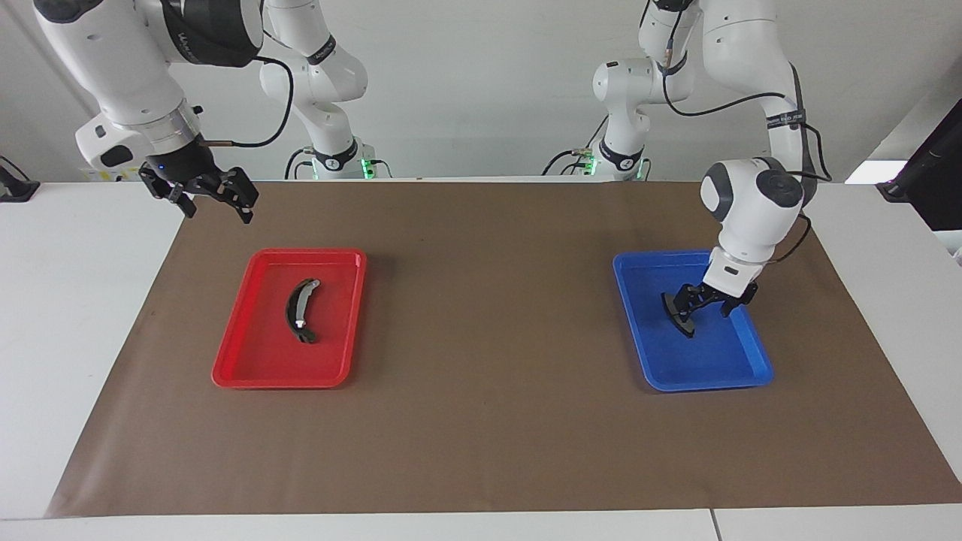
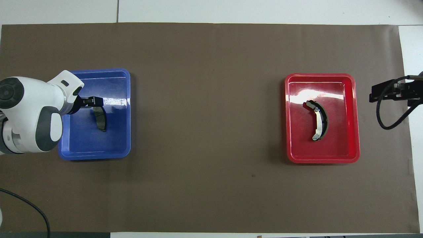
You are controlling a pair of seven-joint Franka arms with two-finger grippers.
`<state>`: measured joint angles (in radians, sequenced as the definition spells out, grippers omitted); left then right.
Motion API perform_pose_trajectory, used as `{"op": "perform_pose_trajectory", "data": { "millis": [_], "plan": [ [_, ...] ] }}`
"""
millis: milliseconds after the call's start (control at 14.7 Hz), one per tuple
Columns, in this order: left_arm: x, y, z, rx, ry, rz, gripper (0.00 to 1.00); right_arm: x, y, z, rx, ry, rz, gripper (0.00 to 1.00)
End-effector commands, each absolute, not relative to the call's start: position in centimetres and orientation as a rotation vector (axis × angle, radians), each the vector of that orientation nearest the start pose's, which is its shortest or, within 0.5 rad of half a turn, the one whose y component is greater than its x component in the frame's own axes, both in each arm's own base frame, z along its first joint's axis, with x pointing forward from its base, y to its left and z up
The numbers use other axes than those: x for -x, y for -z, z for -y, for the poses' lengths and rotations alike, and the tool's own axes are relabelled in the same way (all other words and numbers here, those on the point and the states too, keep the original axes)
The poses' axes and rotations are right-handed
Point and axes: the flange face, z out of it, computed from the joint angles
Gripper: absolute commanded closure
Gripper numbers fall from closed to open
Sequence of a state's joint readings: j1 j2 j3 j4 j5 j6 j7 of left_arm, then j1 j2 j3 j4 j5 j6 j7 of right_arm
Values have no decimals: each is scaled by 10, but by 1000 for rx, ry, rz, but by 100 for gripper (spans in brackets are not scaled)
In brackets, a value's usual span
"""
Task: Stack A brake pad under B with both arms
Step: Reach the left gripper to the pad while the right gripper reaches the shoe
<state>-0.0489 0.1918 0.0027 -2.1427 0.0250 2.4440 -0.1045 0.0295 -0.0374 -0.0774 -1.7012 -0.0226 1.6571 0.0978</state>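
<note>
I expect B to leave a part of the A brake pad [image 2: 100, 118] showing when I lower it over the A brake pad, because B's hollow inner curve [image 2: 315, 123] is open.
The A brake pad [image 1: 681, 318] is a short dark arched pad lying in the blue tray [image 1: 740, 361]; it also shows in the overhead view [image 2: 100, 119]. My left gripper [image 1: 705, 303] is low in that tray with its fingers closed on the pad, at the pad's end farther from the robots; it also shows from above [image 2: 92, 102]. B [image 1: 300, 311] is the long crescent with silvery parts, lying in the red tray [image 1: 255, 368], and it shows from above too [image 2: 318, 120]. My right gripper [image 1: 216, 201] hangs open and empty, high over the mat's edge, beside the red tray.
A brown mat [image 1: 481, 376] covers the table between the two trays. Two slimmer white arms with green-lit bases [image 1: 342, 161] stand at the robots' end. A black cable [image 2: 388, 115] loops from the right gripper.
</note>
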Motion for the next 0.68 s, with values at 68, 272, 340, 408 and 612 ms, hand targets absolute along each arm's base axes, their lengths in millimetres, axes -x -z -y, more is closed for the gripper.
{"op": "perform_pose_trajectory", "data": {
  "millis": [68,272,340,408,612],
  "plan": [
    [-555,-307,42,3135,134,104,4,-525,-539,30,3140,50,-153,0],
    [-546,-300,43,3133,88,130,5,-534,-475,23,3105,49,-87,0],
    [-543,-300,43,3133,83,128,9,-540,-456,23,3100,59,-54,0],
    [-542,-300,44,3133,81,128,30,-542,-436,22,3091,67,-37,0],
    [-544,-307,44,3134,102,133,85,-537,-378,21,3096,153,68,0]
  ]
}}
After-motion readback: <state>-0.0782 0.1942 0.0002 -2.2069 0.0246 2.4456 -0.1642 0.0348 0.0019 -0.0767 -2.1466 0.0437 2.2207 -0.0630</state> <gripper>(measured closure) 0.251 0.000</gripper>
